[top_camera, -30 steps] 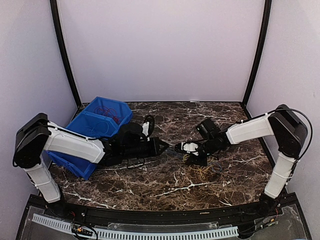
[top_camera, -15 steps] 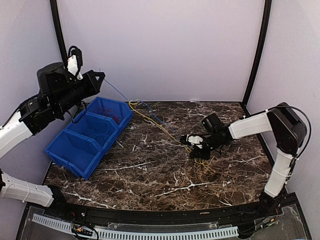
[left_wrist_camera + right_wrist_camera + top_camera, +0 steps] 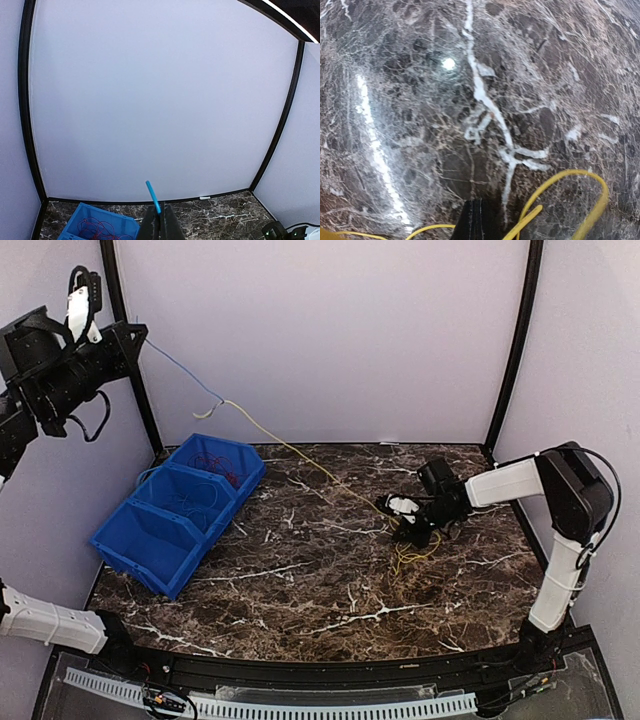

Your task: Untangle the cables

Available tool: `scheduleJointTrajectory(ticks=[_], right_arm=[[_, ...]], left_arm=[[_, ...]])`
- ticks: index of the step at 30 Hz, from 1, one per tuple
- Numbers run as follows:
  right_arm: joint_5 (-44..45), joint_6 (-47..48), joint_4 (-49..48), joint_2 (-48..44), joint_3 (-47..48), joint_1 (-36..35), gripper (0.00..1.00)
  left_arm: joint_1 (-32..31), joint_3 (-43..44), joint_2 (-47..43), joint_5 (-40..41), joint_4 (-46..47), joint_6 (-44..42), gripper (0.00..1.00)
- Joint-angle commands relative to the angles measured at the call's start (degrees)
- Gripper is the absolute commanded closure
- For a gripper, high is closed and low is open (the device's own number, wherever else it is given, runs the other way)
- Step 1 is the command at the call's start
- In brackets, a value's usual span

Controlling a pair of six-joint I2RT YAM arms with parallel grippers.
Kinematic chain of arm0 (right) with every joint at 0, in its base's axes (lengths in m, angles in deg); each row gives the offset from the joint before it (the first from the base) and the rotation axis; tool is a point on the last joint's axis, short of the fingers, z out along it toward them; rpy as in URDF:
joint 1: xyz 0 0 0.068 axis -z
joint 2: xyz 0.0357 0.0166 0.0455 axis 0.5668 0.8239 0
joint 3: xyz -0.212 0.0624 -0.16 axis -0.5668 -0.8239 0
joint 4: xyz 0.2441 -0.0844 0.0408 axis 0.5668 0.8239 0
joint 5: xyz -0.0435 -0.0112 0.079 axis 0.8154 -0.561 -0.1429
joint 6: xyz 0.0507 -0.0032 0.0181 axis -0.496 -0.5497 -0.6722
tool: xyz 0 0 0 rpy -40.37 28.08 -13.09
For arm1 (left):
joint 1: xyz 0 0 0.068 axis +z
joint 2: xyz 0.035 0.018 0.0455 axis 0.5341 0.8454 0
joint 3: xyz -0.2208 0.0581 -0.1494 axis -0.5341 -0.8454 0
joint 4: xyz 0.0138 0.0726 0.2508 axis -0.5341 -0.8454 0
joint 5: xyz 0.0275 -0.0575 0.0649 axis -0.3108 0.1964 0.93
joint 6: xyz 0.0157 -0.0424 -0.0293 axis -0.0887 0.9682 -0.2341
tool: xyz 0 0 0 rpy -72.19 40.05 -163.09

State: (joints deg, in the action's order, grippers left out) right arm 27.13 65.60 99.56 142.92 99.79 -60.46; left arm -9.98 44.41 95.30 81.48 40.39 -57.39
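Observation:
Next, I pull the yellow cable away with my right gripper before my left gripper swings back over the bins (image 3: 193, 496), because the yellow cable is hooking the blue cable (image 3: 222, 402).
My left gripper (image 3: 138, 333) is raised high at the far left, shut on the end of the blue cable (image 3: 180, 368). In the left wrist view the blue cable (image 3: 155, 197) sticks up from between the closed jaws of the left gripper (image 3: 161, 214). From the blue cable a yellow cable (image 3: 300, 454) slopes down to the table at my right gripper (image 3: 396, 512). The right gripper (image 3: 476, 212) is shut, tips down on the marble, with nothing visible between them. A loop of yellow cable (image 3: 580, 177) lies just beside them. A red cable (image 3: 215, 462) sits in the far bin.
A row of three joined blue bins (image 3: 150, 540) stands at the left of the marble table (image 3: 320, 590). A small pile of yellow cable (image 3: 415, 552) lies below the right gripper. Black posts rise at the back corners.
The left arm has swung from low over the table up to the high left, drawing the blue and yellow cables out into a taut line. The right gripper slid slightly right and closed fully.

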Motion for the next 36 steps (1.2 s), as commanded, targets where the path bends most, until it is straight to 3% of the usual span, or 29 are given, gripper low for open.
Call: scheduleJointTrajectory(ticks=[1,5,9,11,13,21,24,30,33,36], right_arm=[[8.49,-0.80,4.64,2.81,0.63,3.43,1.00],[7.20,0.35,7.78,-0.46,0.91,4.94,0.85],[9.01,1.45,9.05,-5.98,0.18,5.41,0.76],[9.16,1.95,10.11,-8.09,0.71,6.73,0.83],[8.01,2.66,11.89,-9.65,1.59,8.49,1.00],[9.42,4.14,11.35,-9.12,-0.58,14.91,1.00],[10.73,3.69,10.54,-5.19,-0.17,18.81,1.00],[10.79,2.33,10.53,-0.43,1.51,25.09,1.00],[10.64,1.43,10.12,0.44,1.71,25.23,1.00],[8.53,0.42,10.38,1.04,2.54,25.16,1.00]], left_arm=[[0.32,2.26,1.70,-3.58,-1.78,-1.28,1.00],[0.32,0.16,4.39,-18.14,-1.53,2.68,1.00],[0.28,-7.93,4.98,-25.69,5.18,7.31,1.00],[0.30,-13.69,5.21,-26.81,8.74,9.07,1.00],[0.28,-17.35,5.62,-27.12,11.47,10.08,1.00],[0.33,-26.34,5.60,-26.35,15.45,10.19,1.00],[0.30,-24.61,3.88,-23.08,10.38,6.55,1.00],[0.48,-13.24,-3.41,1.35,1.44,-11.11,1.00],[0.59,-8.23,-5.03,6.32,-0.13,-17.76,1.00],[0.64,-4.69,-4.24,7.21,-3.01,-17.76,1.00]])
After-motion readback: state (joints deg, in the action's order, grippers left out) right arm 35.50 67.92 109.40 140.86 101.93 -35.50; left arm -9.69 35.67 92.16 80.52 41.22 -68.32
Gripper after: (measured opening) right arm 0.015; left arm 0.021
